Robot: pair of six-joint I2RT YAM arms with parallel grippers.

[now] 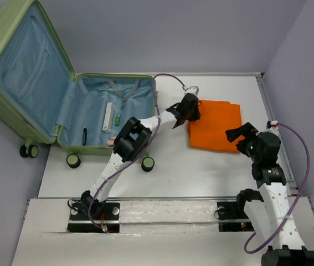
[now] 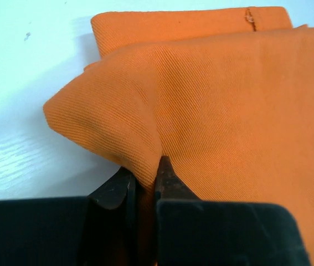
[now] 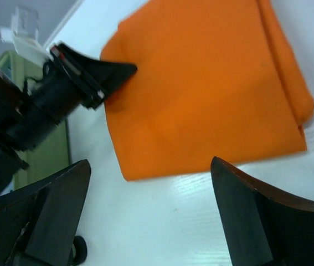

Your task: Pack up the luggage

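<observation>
My right gripper should grip the cloth's opposite edge (image 1: pixel 237 120), which lies loose, before both grippers lift it, since my left gripper pinches one edge of the orange cloth (image 1: pixel 192 126).
The sage-green suitcase (image 1: pixel 18 83) lies open at the far left of the table, its blue lining showing and small items lying in the lower half. A folded orange cloth (image 1: pixel 216 125) lies on the table to its right. My left gripper (image 1: pixel 185 115) is shut on the cloth's left edge; the left wrist view shows the orange cloth (image 2: pixel 212 100) pinched into a raised fold between the black fingers (image 2: pixel 170 180). My right gripper (image 1: pixel 238 138) is open and empty, just off the cloth's near right corner; the right wrist view shows the cloth (image 3: pixel 201 83) beyond its spread fingers (image 3: pixel 62 205).
The suitcase's black wheels (image 1: pixel 148 163) stand on the table near the left arm. Inside the lower half lie a white tube (image 1: pixel 109 116), a small green item (image 1: pixel 117 118) and a black pen-like item (image 1: pixel 85 136). A table edge rail runs along the right (image 1: pixel 273 116).
</observation>
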